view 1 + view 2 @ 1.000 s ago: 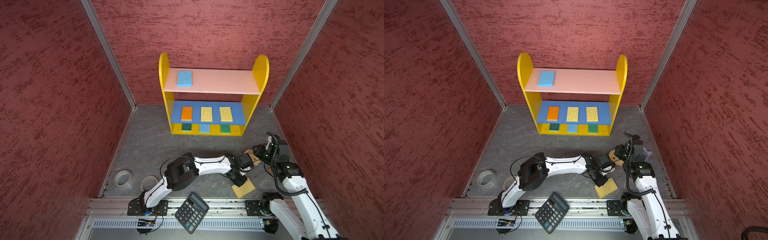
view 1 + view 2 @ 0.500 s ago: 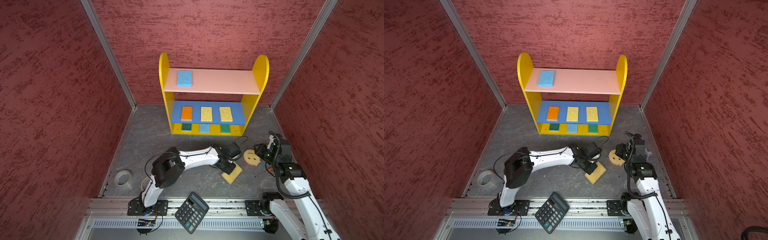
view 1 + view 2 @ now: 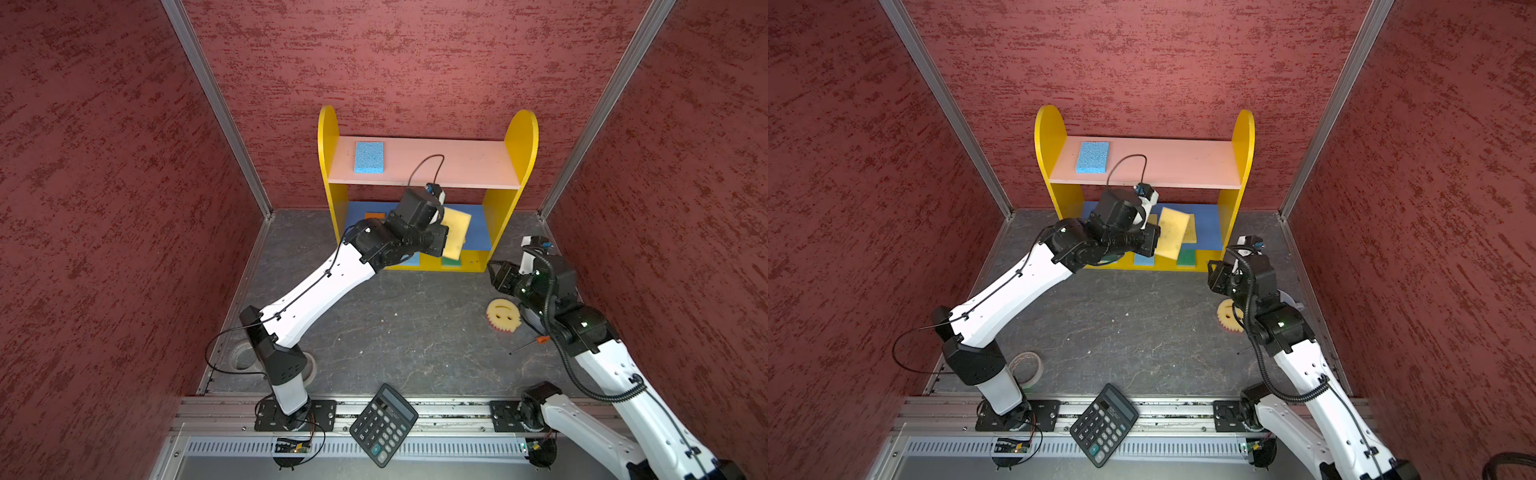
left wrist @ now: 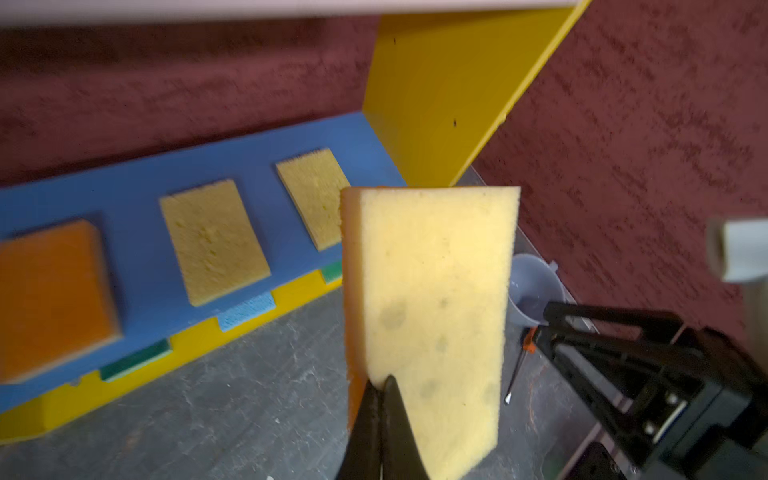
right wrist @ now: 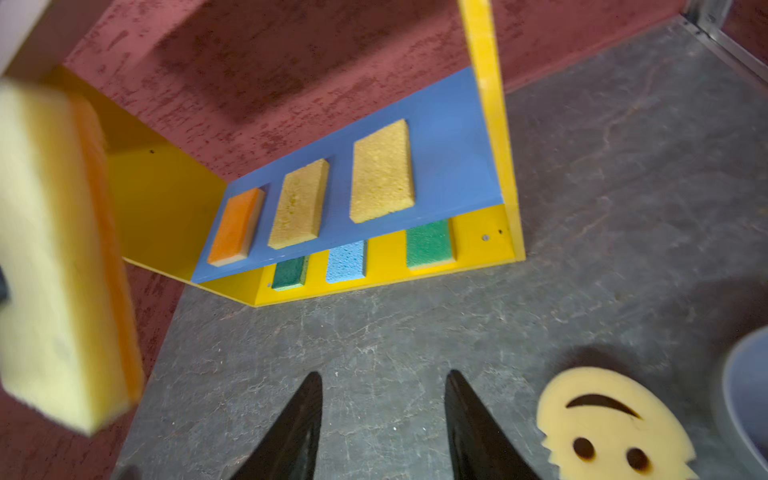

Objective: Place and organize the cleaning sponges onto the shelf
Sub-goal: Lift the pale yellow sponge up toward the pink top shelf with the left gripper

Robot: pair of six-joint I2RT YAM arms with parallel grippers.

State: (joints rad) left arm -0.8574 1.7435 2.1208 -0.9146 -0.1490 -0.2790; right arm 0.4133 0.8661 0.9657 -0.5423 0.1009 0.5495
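A row of sponges already takes up the blue middle board [image 5: 340,188], so the robot's left gripper should lift its sponge up to the pink top board [image 3: 412,161] next to the blue sponge.
My left gripper [image 4: 380,380] is shut on a corner of a yellow sponge with an orange back [image 4: 428,316]. It holds the sponge upright in the air before the shelf [image 3: 449,164], level with the blue middle board, in both top views [image 3: 1173,232]. A blue sponge [image 3: 369,156] lies on the pink top board. An orange sponge [image 5: 235,226] and two yellow ones [image 5: 297,210] lie on the middle board. Green [image 5: 429,244] and blue [image 5: 346,261] sponges lie on the bottom. My right gripper [image 5: 382,376] is open and empty above the floor, beside the smiley sponge [image 5: 611,424].
A black calculator [image 3: 383,424] sits on the front rail. A tape roll [image 3: 1025,365] lies by the left arm's base. A pale cup [image 5: 744,407] stands near the right wall, and a small orange-handled tool [image 3: 536,343] lies beside the right arm.
The left arm has lifted the yellow sponge from the floor near the front up to the shelf's front. The right gripper's jaws have spread wider and the smiley sponge now shows in full.
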